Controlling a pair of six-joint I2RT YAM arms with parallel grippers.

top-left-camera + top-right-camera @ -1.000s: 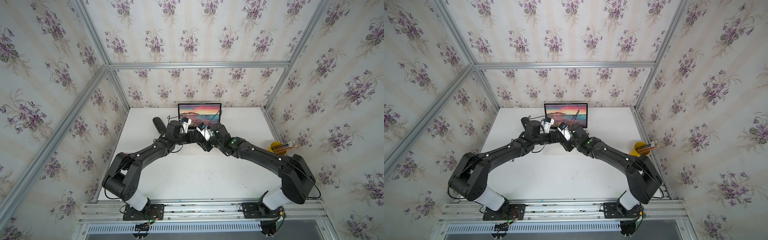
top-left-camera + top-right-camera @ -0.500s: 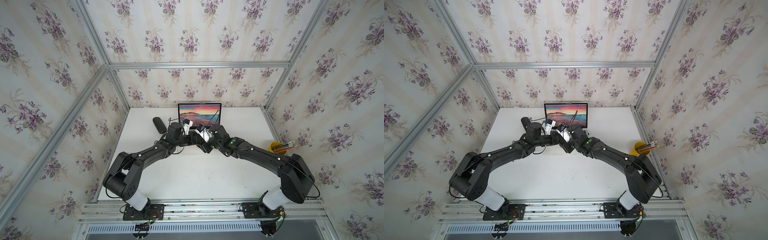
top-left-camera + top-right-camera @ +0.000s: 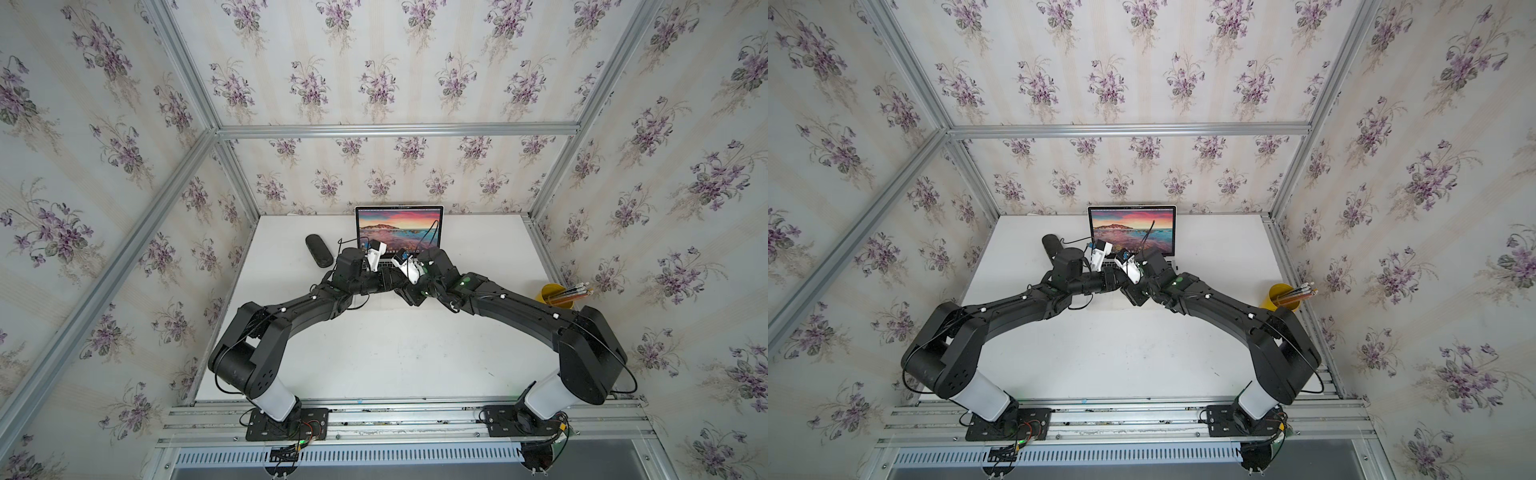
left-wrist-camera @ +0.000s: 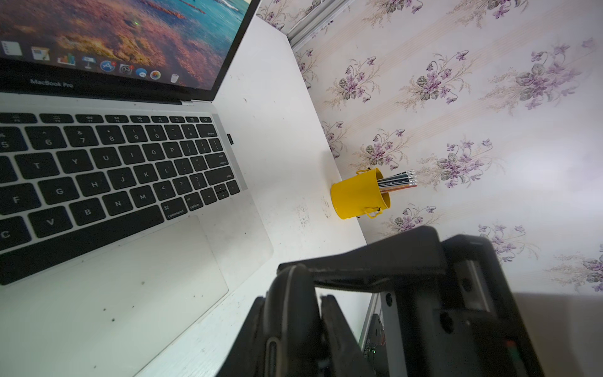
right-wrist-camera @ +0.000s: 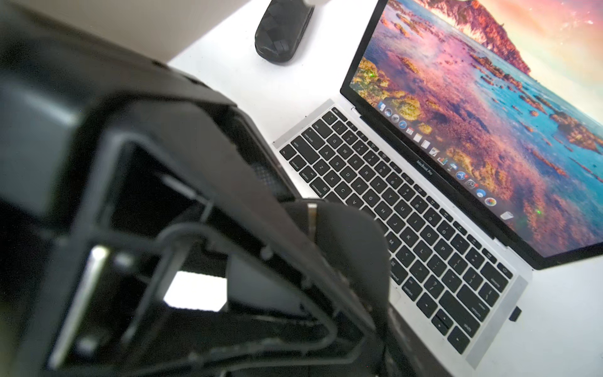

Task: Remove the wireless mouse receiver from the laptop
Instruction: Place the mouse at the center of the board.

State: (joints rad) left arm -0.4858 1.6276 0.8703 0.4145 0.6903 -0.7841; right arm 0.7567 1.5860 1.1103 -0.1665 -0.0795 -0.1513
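The mouse in my left gripper is by the trackpad, so my right gripper should take it and put it in the open space before pulling the receiver.
The silver laptop stands open at the back of the table, its screen showing a sunset sea. The wireless mouse receiver, a tiny black nub, sticks out of the laptop's right edge beside the keyboard. Both grippers meet in front of the trackpad. My left gripper is shut on a black oval mouse. My right gripper is close against the same mouse. Blur and the left gripper's frame hide its jaws in the right wrist view.
A long black oval case lies on the table left of the laptop. A yellow cup with pencils stands at the table's right edge by the wall. Floral walls enclose the white table on three sides.
My left wrist has shifted right toward the right gripper, uncovering the black case, and its jaws have closed on the mouse. The right arm has barely moved.
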